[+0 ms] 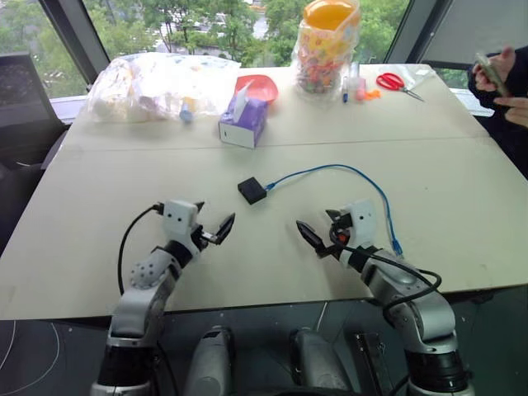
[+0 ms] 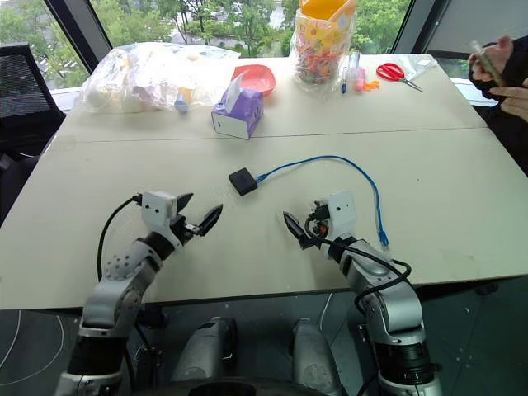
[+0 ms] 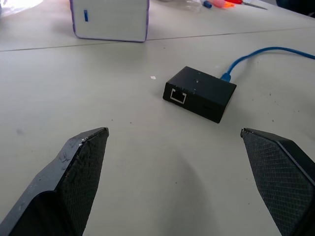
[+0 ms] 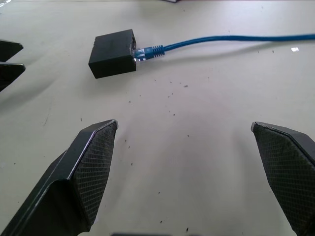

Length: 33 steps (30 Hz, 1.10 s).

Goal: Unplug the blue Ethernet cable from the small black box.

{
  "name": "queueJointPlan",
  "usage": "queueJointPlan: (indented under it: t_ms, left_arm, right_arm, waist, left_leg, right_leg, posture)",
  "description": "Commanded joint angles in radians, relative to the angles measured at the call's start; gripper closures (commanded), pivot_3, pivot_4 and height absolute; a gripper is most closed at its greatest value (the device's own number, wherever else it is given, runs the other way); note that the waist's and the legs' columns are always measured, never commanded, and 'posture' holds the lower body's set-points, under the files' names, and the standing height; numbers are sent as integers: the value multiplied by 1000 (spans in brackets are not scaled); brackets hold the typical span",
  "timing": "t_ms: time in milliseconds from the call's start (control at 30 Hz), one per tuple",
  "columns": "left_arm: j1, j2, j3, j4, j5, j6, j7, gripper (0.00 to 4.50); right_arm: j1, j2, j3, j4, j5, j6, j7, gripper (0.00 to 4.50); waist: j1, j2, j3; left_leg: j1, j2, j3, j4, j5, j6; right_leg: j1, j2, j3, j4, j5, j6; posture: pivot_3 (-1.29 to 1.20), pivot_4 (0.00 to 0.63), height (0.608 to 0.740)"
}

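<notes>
The blue Ethernet cable's plug [image 1: 271,186] sits end-on in the black box [image 1: 264,190]. I expect the plug to come straight out when I hold the box and pull.
The small black box [image 1: 252,190] lies flat near the middle of the table. The blue Ethernet cable [image 1: 346,167] is plugged into the box's right side by its clear plug [image 4: 145,51]. From there it arcs right and back toward the table's near edge, ending beside my right wrist. My left gripper [image 1: 213,221] hovers open, short of the box and to its left. In its wrist view the box [image 3: 199,93] shows an empty port. My right gripper [image 1: 322,227] hovers open, short of the box and to its right. Both hold nothing.
A purple tissue box [image 1: 243,122] stands beyond the black box. Along the far edge are a red bowl [image 1: 257,85], a clear plastic bag [image 1: 161,82], a jar of colourful items [image 1: 328,45] and red scissors [image 1: 394,81]. A person's hands [image 1: 499,78] hold something at the far right.
</notes>
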Motion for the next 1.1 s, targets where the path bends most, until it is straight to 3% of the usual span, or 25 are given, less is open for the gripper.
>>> queueJointPlan:
  t_ms: [33,267,767,900,1100]
  left_arm:
    - [-6,15,2,-12,-25,5,-33,21]
    - [27,41,-4,-54,-60,52,-72,21]
    - [-37,113,39,-47,-113,94,-109,21]
    - [-47,125,42,-54,-125,108,-123,21]
    - [-51,139,21,-51,-117,94,-148,21]
  right_arm:
    - [-24,-15,1,-61,15,8,11,0]
    - [-46,-51,-2,-87,48,50,49,0]
    - [-262,-191,42,-12,56,192,149,0]
    - [-389,-278,120,81,28,139,279,0]
    - [-719,-344,313,464,-109,-106,593,0]
  waist:
    - [1,0,0]
    - [1,0,0]
    - [2,0,0]
    - [-1,0,0]
    - [-5,1,1]
  left_leg:
    - [0,0,0,0,0,0]
    - [0,0,0,0,0,0]
    - [0,0,0,1,0,0]
    - [0,0,0,2,0,0]
    - [1,0,1,2,0,0]
  right_leg:
    - [0,0,0,0,0,0]
    - [0,0,0,0,0,0]
    - [0,0,0,1,0,0]
    - [0,0,0,1,0,0]
    - [-1,1,1,3,0,0]
  posture:
    - [0,150,735]
    - [0,150,735]
    - [0,150,735]
    - [0,150,735]
    - [0,150,735]
